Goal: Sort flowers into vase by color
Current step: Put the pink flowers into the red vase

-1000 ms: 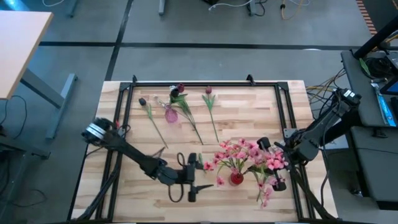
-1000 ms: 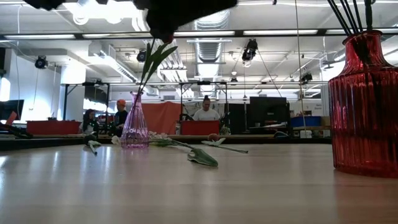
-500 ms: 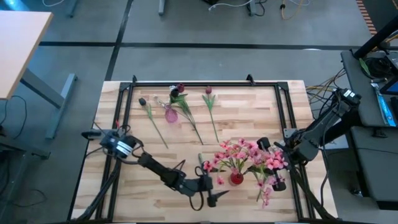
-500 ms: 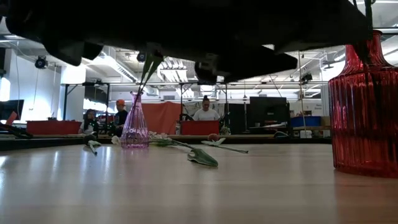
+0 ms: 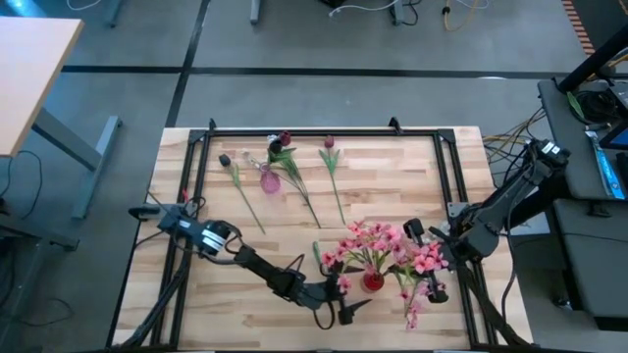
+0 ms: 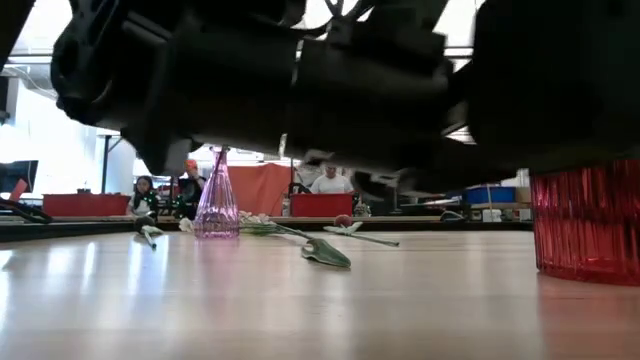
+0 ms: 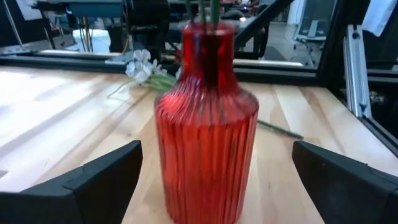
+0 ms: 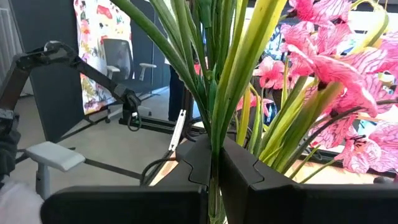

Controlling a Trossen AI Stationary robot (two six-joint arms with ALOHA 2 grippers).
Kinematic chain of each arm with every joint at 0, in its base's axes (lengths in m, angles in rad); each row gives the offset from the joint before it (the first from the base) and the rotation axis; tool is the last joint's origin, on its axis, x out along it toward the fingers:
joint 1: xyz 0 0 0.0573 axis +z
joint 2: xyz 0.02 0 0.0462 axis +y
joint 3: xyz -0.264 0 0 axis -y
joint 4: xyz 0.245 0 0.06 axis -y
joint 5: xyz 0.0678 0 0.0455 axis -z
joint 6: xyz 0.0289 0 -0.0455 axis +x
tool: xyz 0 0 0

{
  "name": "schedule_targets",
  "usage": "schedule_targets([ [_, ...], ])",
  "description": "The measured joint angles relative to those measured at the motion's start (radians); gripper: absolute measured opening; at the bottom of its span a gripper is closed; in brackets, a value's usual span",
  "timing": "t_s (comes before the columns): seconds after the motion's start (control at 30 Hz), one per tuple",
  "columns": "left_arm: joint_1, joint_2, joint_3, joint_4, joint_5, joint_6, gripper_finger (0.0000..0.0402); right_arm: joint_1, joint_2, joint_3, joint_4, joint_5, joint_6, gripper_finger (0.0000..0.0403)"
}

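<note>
The red vase (image 5: 373, 281) stands upright, centred on the left gripper's open fingers, so the robot should go on moving straight in until they are on both sides of its ribbed body (image 7: 206, 162), before it closes them.
A red ribbed vase (image 5: 373, 282) (image 7: 206, 134) stands near the table's near edge with pink blooms (image 5: 368, 240) rising from it. My left gripper (image 5: 341, 306) (image 7: 217, 155) is open just left of it, one finger on either side, touching nothing. My right gripper (image 5: 430, 261) (image 8: 211, 169) is shut on a pink flower spray (image 5: 420, 263) right of the vase. A pink glass vase (image 5: 268, 180) (image 6: 217, 205) stands far left with one maroon tulip (image 5: 285, 138) in it. Two other tulips (image 5: 236, 183) (image 5: 297, 186) (image 5: 332, 167) lie flat on the table, with a white flower spray. My right gripper pinches several green stems (image 8: 214, 134) of the pink spray between its two shut fingers (image 8: 186, 163). It reaches in from the table's right side. The stems fan out past the fingers, and pink blooms (image 8: 323, 68) spread beyond them; some blooms (image 5: 412, 312) trail toward the near edge.
A loose green leaf (image 5: 316, 251) (image 6: 325, 253) lies left of the red vase. A black frame (image 5: 314, 132) runs around the tabletop. The left arm (image 6: 300, 80) fills the top of the low view. People sit in the room beyond the table (image 6: 330, 175).
My left gripper has moved along the near edge toward the table's right, closing in on the red vase, and has turned so that its open fingers face the vase. The arm has come lower and now fills the top of the low view.
</note>
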Motion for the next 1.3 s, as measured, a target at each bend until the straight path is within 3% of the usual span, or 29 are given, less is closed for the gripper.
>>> schedule_targets([
  [0.4,0.039,0.092,0.108,0.003,-0.01,0.02,0.0393,0.0,0.006,0.0,-0.021,-0.001,-0.005,0.0013],
  [0.9,0.061,0.092,0.108,0.007,0.007,0.031,0.0324,0.0,0.006,0.0,-0.04,-0.002,-0.013,0.0013],
  [1.3,0.06,0.092,0.108,0.003,0.007,0.038,0.0296,0.0,0.041,0.0,-0.111,-0.002,-0.014,0.0013],
])
